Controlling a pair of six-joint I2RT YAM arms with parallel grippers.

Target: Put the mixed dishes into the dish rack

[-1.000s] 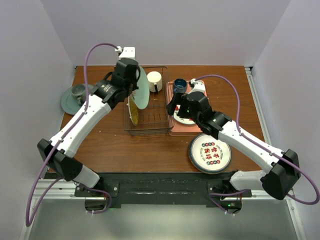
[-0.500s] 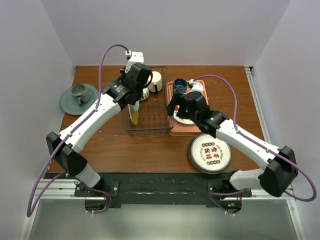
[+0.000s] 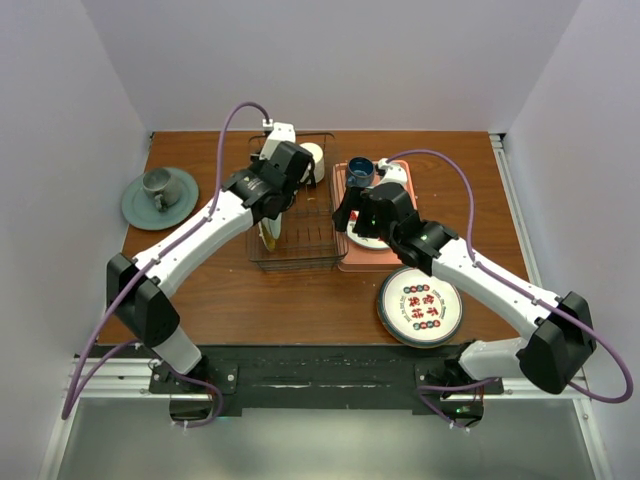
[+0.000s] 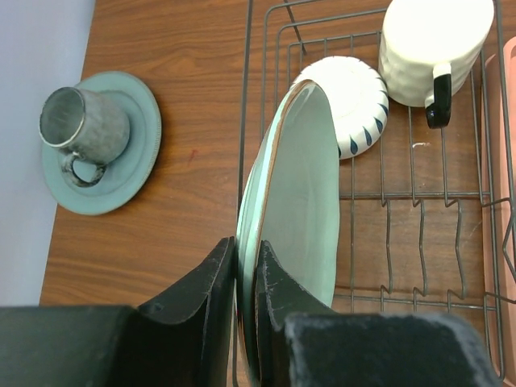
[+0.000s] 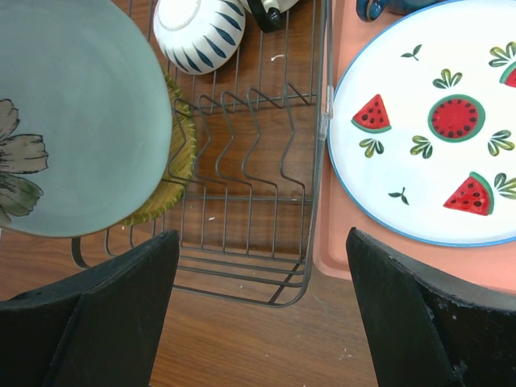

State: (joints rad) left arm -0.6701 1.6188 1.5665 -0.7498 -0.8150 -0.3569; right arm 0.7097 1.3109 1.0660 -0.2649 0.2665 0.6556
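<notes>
The mint-green plate (image 4: 305,189) is standing on its edge, lined up with the rack's wire slots (image 4: 363,250). My left gripper keeps lowering the plate until it rests there, and then lets go.
My left gripper (image 4: 246,282) is shut on the rim of the mint-green plate (image 4: 298,193), which is still being lowered on edge into the dark wire dish rack (image 4: 419,250). The plate's flowered face also shows in the right wrist view (image 5: 72,121), in front of the yellow textured plate (image 5: 176,153). A cream bowl (image 4: 347,101) with blue marks and a cream mug (image 4: 431,48) sit at the rack's far end. My right gripper (image 5: 262,306) is open and empty, above the rack's near right corner. A dark teal-rimmed plate (image 3: 419,306) lies on the table near the right arm.
A pink tray (image 5: 355,266) right of the rack holds a white plate with red fruit slices (image 5: 435,121) and a dark blue cup (image 3: 360,172). A grey-green cup on a saucer (image 4: 97,137) stands left of the rack. Walls enclose the table.
My left arm has swung right and down with the mint-green plate, bringing it from above the rack's left edge into the rack. The right arm has barely moved.
</notes>
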